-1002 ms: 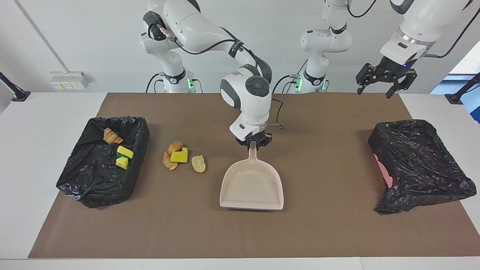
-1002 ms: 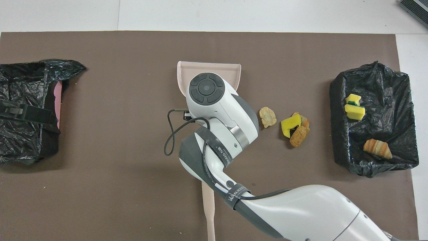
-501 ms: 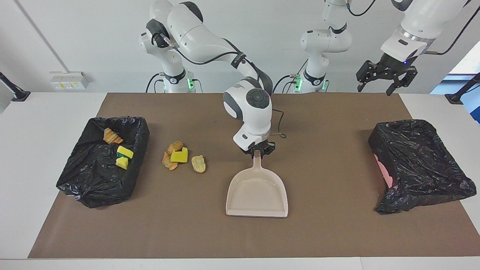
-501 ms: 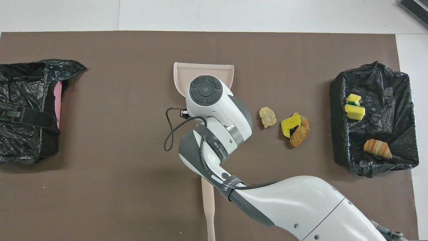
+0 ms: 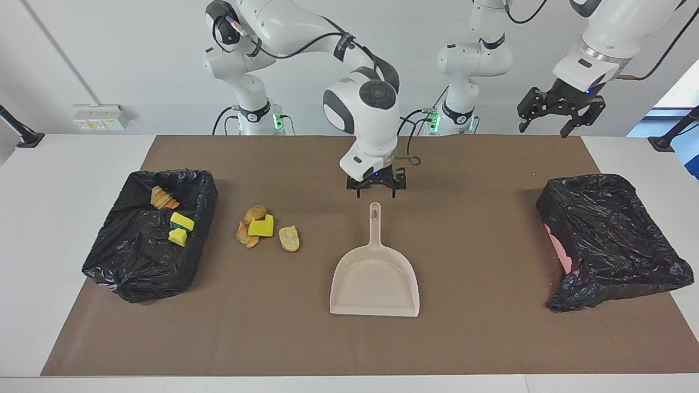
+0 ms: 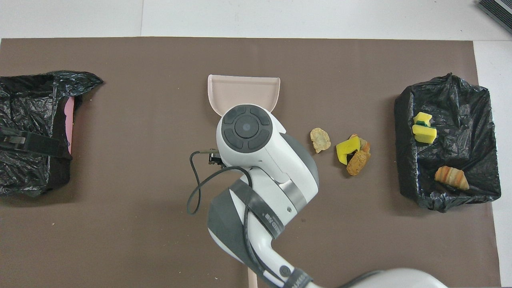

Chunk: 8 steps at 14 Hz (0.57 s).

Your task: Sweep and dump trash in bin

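Note:
My right gripper keeps going back to the stick's loose end point(image 6: 252, 278) and closes there, because the open fingers point(image 5: 376, 192) are in line with the pale stick's narrow way.
The beige dustpan point(image 5: 374, 278) point(image 6: 244, 91) lies flat on the middle of the brown mat, its handle pointing toward the robots. My right gripper point(image 5: 375, 190) hangs open over the mat just past the handle's tip, with nothing in it; in the overhead view its own wrist hides it. Loose trash, yellow and tan scraps point(image 5: 255, 226) point(image 6: 352, 154) and a pale lump point(image 5: 289, 238) point(image 6: 320, 140), lies between the dustpan and the black-lined bin point(image 5: 117, 262) point(image 6: 472, 100). More scraps point(image 5: 180, 227) point(image 6: 424, 129) lie in that bin. My left gripper point(image 5: 558, 119) waits open, raised at the left arm's end.
A second black-lined bin point(image 5: 611, 240) point(image 6: 28, 100), with pink showing at its side, stands at the left arm's end of the mat. A pale stick point(image 6: 251, 281) shows at the overhead view's bottom edge.
My right gripper opened, let go of the dustpan's handle, and rose back toward the robots. The dustpan was set down and now lies free.

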Motion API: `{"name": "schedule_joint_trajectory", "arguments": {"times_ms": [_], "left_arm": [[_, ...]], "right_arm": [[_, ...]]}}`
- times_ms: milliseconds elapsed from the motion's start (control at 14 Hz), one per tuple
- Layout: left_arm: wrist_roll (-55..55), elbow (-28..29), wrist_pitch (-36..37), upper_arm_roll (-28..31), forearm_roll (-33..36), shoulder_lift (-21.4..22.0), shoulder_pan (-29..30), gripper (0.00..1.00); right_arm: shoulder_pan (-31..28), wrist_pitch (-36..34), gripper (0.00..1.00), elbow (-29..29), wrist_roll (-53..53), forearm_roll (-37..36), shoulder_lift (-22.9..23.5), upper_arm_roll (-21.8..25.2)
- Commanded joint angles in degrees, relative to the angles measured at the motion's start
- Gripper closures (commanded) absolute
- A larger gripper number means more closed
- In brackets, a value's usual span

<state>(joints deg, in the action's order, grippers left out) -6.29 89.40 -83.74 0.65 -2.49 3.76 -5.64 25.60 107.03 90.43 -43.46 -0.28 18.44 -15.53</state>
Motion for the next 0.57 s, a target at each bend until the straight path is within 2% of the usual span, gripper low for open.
{"name": "schedule_joint_trajectory", "arguments": {"times_ms": [0, 143, 358, 429, 501], "left_arm": [[-0.5, 0.7, 0.7, -0.6, -0.3, 0.9, 1.0, 0.00], [-0.2, 0.5, 0.7, -0.6, -0.3, 0.9, 1.0, 0.00], [-0.3, 0.5, 0.8, -0.5, -0.2, 0.9, 1.1, 0.00], [-0.3, 0.5, 0.9, -0.5, -0.2, 0.9, 1.2, 0.00], [-0.4, 0.5, 0.9, -0.5, -0.2, 0.9, 1.2, 0.00]], "right_arm": [[2.6, 0.5, 0.00, 16.9, -0.2, 4.0, -13.3, -0.6], [5.4, 1.9, 0.00, 26.0, 0.1, 9.0, -19.3, -0.6], [9.3, 8.6, 0.00, 40.3, 0.3, 14.9, -28.7, -0.6], [10.1, 9.1, 0.00, 43.1, 0.3, 15.7, -30.6, -0.6], [11.6, 10.1, 0.00, 44.5, -0.4, 16.6, -30.6, -0.6]]}}
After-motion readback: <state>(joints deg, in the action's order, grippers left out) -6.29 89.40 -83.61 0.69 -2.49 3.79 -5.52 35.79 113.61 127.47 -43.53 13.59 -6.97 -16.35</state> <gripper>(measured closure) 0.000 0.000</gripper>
